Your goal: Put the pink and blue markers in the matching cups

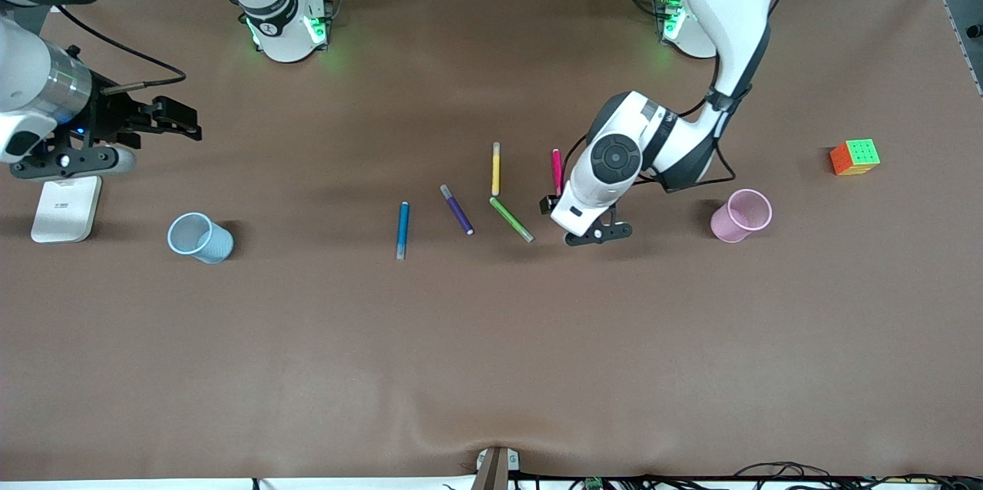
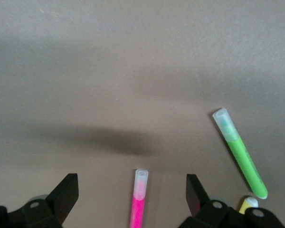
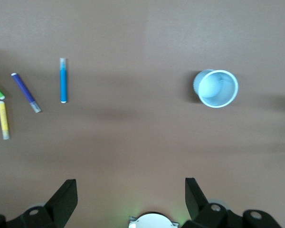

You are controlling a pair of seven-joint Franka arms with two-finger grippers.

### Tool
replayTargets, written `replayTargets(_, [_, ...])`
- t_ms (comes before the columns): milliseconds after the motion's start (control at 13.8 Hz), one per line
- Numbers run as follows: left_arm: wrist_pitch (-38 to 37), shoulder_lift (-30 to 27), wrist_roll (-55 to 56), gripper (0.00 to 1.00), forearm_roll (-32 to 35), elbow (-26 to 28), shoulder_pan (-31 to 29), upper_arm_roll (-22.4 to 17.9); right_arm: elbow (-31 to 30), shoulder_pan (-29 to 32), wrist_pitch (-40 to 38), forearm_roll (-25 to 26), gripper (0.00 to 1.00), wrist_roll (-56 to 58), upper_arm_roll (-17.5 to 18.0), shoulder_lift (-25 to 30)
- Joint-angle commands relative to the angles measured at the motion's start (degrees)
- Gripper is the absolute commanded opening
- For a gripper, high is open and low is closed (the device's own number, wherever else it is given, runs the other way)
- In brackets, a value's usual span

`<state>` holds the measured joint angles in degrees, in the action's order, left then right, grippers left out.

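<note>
The pale pink cup's opening (image 1: 749,209) is much wider than the pink marker (image 1: 557,172), so the marker will tilt inside the cup when I put it in.
The pink marker (image 1: 557,166) lies on the table among other markers, and in the left wrist view (image 2: 138,204) its pale end points away from the hand. My left gripper (image 1: 559,198) is low over its nearer end, open, with one finger on each side of the marker (image 2: 131,192) and not touching it. The blue marker (image 1: 402,227) lies toward the right arm's end of the table and shows in the right wrist view (image 3: 63,80). The pale blue cup (image 1: 200,237) (image 3: 216,88) stands farther toward that end. The pale pink cup (image 1: 742,215) stands toward the left arm's end. My right gripper (image 1: 183,124) (image 3: 131,194) waits open and empty, raised above the table well behind the blue cup.
A purple marker (image 1: 456,209), a yellow marker (image 1: 496,168) and a green marker (image 1: 511,219) lie between the blue and pink markers. The green one (image 2: 240,154) is close beside my left gripper. A colour cube (image 1: 855,157) and a white block (image 1: 67,207) sit at the table's ends.
</note>
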<state>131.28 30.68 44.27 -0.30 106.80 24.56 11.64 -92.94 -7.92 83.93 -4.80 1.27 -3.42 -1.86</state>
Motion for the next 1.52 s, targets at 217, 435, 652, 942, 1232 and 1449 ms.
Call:
replayTargets(217, [4.60, 0.70, 4.16, 0.77, 0.48, 3.76, 3.22, -0.39, 0.13, -3.58, 4.04, -1.70, 1.00, -6.33, -0.18, -2.36])
replayTargets(435, [4.60, -0.27, 3.98, 0.64, 0.65, 6.22, 3.22, -0.39, 0.13, -6.14, 6.15, -1.61, 1.00, -9.35, -0.18, -3.68])
replayTargets(652, [4.51, -0.71, 3.90, 0.50, 0.74, 6.67, 3.30, -0.30, 0.13, -6.85, 6.95, -1.52, 1.00, -9.53, -0.18, -4.56])
replayTargets(942, [4.60, -0.19, 3.37, 0.41, 0.74, 6.49, 3.31, -0.39, 0.04, -8.34, 8.61, -1.52, 1.00, -9.62, -0.27, -6.31])
replayTargets(1232, [4.60, 0.25, 3.19, 0.38, 0.74, 6.32, 3.48, -0.39, 0.13, -10.79, 13.00, -1.61, 1.00, -10.05, -0.18, -10.00])
replayTargets(1449, [4.60, 0.25, 3.02, 0.26, 0.74, 6.23, 3.39, -0.39, -0.05, -15.53, 17.92, -1.44, 1.00, -14.60, -0.27, -15.35])
